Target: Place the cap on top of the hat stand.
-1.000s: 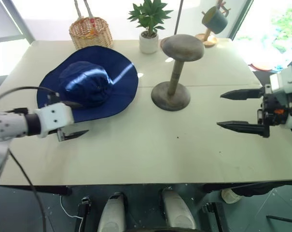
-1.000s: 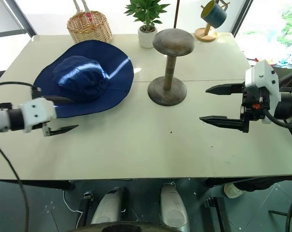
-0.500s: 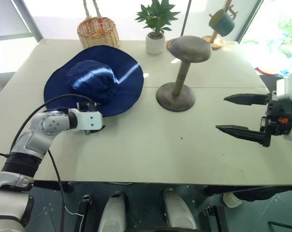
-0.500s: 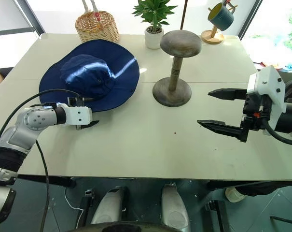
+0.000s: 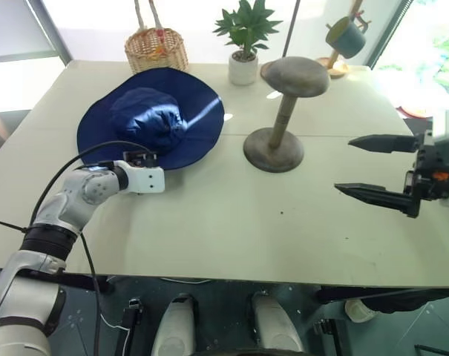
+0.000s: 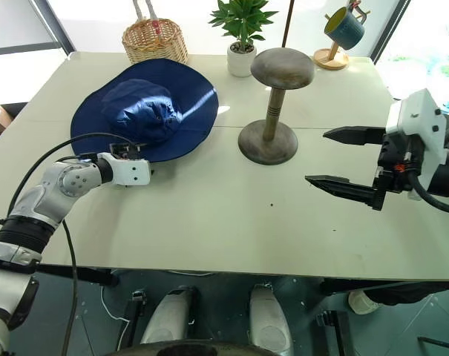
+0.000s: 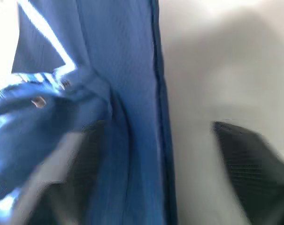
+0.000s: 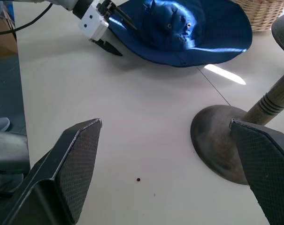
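Note:
I expect the cap (image 5: 148, 119) to stay spread when I lift it by its stitched edge (image 7: 161, 98), because the cap's wide brim is smooth and flat up to that edge.
The navy-blue cap (image 5: 153, 119) lies crown up on the table's left half. Right of it, the grey-brown hat stand (image 5: 285, 111) stands upright with its round top bare. My left gripper (image 7: 159, 125) is at the cap's near brim. It is open, with the brim's edge between its fingers: one finger (image 8: 119, 13) lies over the fabric and the other (image 8: 111, 48) is on the table side. My right gripper (image 6: 316, 156) hovers open over the table's right side, level with the stand's base, holding nothing.
A wicker basket (image 5: 156, 50), a potted plant (image 5: 245, 44) and a small peg tree with a grey-blue mug (image 5: 344, 37) line the far edge. The pale table (image 5: 209, 237) has bare room between the stand and its near edge.
My left gripper has gone forward and down to the cap's near brim and now straddles its edge. The right gripper has stayed put. The head views have shifted a little.

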